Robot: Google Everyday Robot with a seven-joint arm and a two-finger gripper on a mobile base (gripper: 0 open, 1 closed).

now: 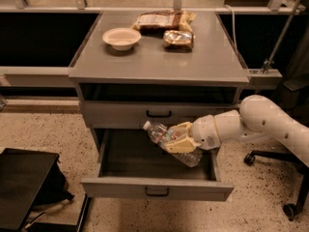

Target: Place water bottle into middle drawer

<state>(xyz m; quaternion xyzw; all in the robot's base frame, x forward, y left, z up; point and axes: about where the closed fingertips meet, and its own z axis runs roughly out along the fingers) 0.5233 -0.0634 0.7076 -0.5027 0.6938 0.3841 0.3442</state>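
Note:
The water bottle's white cap [147,125] is up at the bottom edge of the upper drawer. Next, I pull my gripper back and bring it in lower, over the middle drawer's inside [154,164].
The water bottle [164,135] is clear crinkled plastic with a white cap pointing up-left. My gripper [177,138] is shut on the water bottle around its middle, with yellowish fingers [181,145] wrapped on it. The white arm reaches in from the right. The bottle hangs tilted over the right half of the open middle drawer [157,187], just above its dark inside. The drawer is pulled far out and has a small black handle on its front. The upper drawer [159,114] is shut.
On the cabinet top [159,62] stand a white bowl [121,37] and two snack packets [164,20] at the back. A black case [24,187] lies on the floor at left. An office chair base [289,182] stands at right.

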